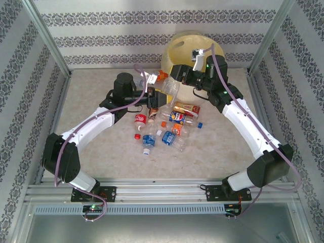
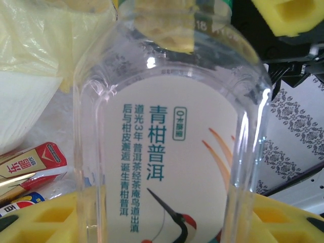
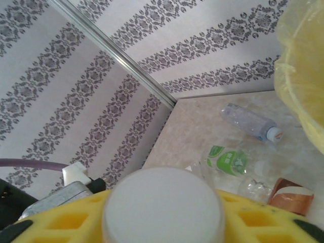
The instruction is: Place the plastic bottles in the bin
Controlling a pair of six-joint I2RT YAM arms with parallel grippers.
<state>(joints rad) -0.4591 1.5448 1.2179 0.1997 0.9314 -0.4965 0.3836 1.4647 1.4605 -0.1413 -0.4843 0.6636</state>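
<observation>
The clear bottle (image 1: 171, 86) is held by both my grippers short of the bin (image 1: 184, 49), so my left gripper should open and move back before my right gripper carries the bottle in.
A clear plastic bottle (image 1: 169, 87) with a white crane-print label (image 2: 172, 167) hangs in the air in front of the bin (image 1: 195, 48), a round white bucket with a pale yellow bag. My left gripper (image 1: 154, 97) is shut on its lower body, yellow pads (image 2: 45, 223) on both sides. My right gripper (image 1: 178, 76) is shut on its white cap (image 3: 163, 207), which sits between the pads (image 3: 66, 225). Several more bottles (image 1: 169, 126) lie in a pile on the table under the arms. Others lie near the back left corner, one clear (image 3: 250, 121), one green-labelled (image 3: 228, 161).
A red-labelled bottle (image 1: 140, 120) and a blue-labelled one (image 1: 149, 139) lie among the pile with their caps on. The yellow bag's rim (image 3: 304, 76) is close on the right of the right wrist. Metal frame posts (image 1: 48, 38) and patterned walls ring the table (image 1: 223, 147).
</observation>
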